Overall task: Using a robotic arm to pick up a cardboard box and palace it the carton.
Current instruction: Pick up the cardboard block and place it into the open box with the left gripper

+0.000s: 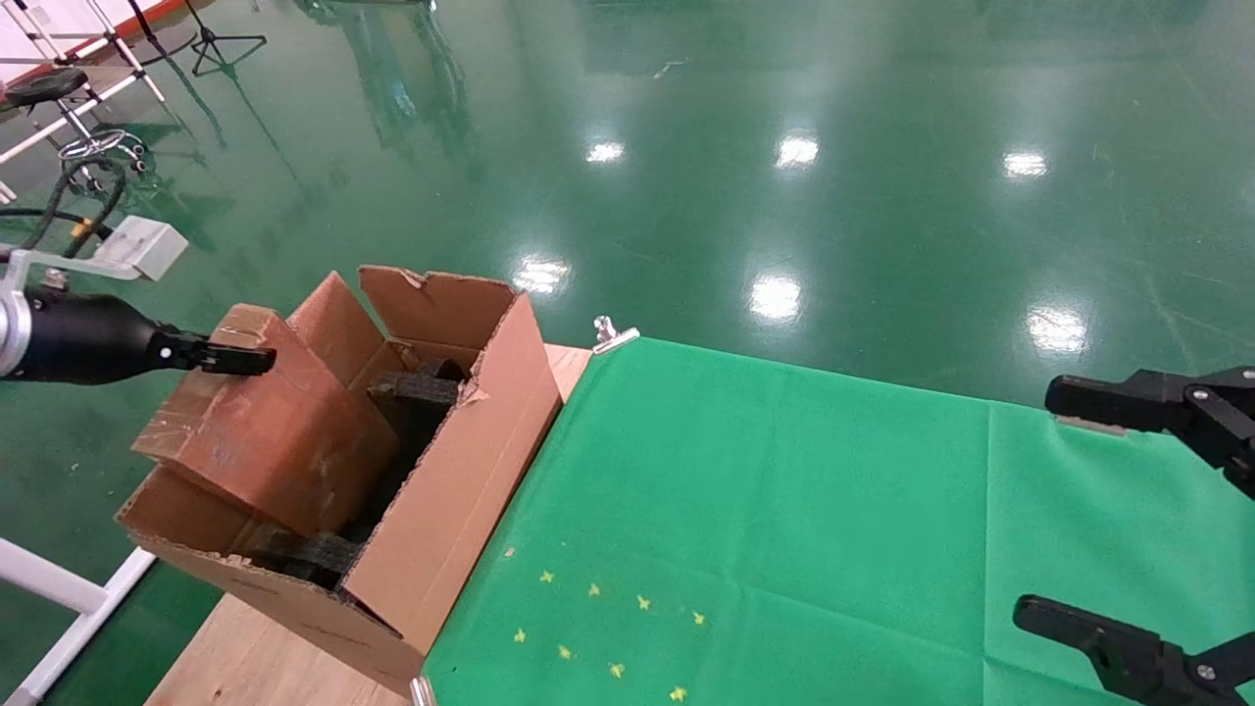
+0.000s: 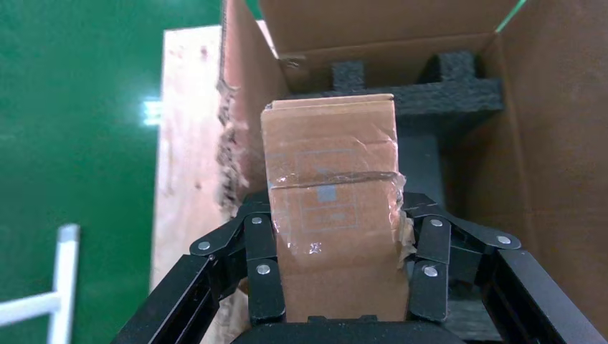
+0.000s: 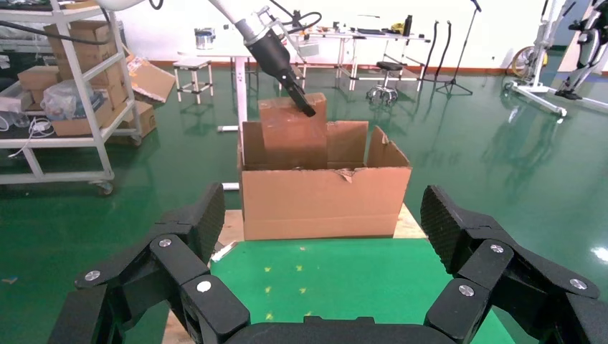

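Note:
The cardboard box's lower end (image 1: 332, 501) is pointing down between the carton's black foam blocks (image 1: 378, 480), so my left gripper should go on lowering the box until it rests there, and then let go.
My left gripper (image 1: 238, 359) on the white robotic arm (image 3: 251, 29) is shut on the cardboard box (image 1: 279, 427), a reddish-brown taped box. It holds the box tilted, with the lower end down inside the carton (image 1: 461, 471). In the left wrist view the box (image 2: 331, 179) sits between the two fingers (image 2: 265, 279), above black foam blocks (image 2: 444, 97) in the carton (image 2: 559, 143). My right gripper (image 1: 1039, 505) is open and empty over the green cloth at the right. The right wrist view shows that gripper (image 3: 323, 215), the carton (image 3: 323, 197) and the box (image 3: 290, 136).
The carton stands on the wooden table's (image 1: 245, 657) left end, next to a green cloth (image 1: 765, 510) with yellow marks (image 1: 608, 628). A metal clip (image 1: 613, 335) holds the cloth's far corner. A white frame (image 1: 59, 588) stands left of the table. Shelves (image 3: 64, 93) stand beyond.

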### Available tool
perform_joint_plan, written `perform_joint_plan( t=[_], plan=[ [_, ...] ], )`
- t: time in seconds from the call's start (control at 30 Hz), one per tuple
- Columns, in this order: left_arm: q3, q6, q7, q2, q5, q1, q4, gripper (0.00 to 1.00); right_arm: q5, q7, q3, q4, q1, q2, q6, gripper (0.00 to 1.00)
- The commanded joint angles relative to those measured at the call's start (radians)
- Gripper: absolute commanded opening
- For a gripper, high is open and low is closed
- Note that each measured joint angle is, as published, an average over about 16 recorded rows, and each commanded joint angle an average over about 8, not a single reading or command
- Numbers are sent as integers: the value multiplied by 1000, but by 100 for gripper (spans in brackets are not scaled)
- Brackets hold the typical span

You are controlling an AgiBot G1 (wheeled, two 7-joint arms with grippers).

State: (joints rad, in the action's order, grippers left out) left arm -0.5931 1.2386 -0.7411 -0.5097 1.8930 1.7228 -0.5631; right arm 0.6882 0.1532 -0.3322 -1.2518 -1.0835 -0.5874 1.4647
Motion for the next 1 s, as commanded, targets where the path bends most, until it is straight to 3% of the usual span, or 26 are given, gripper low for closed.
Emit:
perform_joint_plan(
  t=[0.03,0.5,1.0],
  plan=[
    [-7,-22,53,-13,14,5,51,0,0,0,0,0,0,0,0,100],
    [12,-219,378,-112,-7,58,333,0,0,0,0,0,0,0,0,100],
    [8,-335,482,-189,0,32,517,0,0,0,0,0,0,0,0,100]
  ],
)
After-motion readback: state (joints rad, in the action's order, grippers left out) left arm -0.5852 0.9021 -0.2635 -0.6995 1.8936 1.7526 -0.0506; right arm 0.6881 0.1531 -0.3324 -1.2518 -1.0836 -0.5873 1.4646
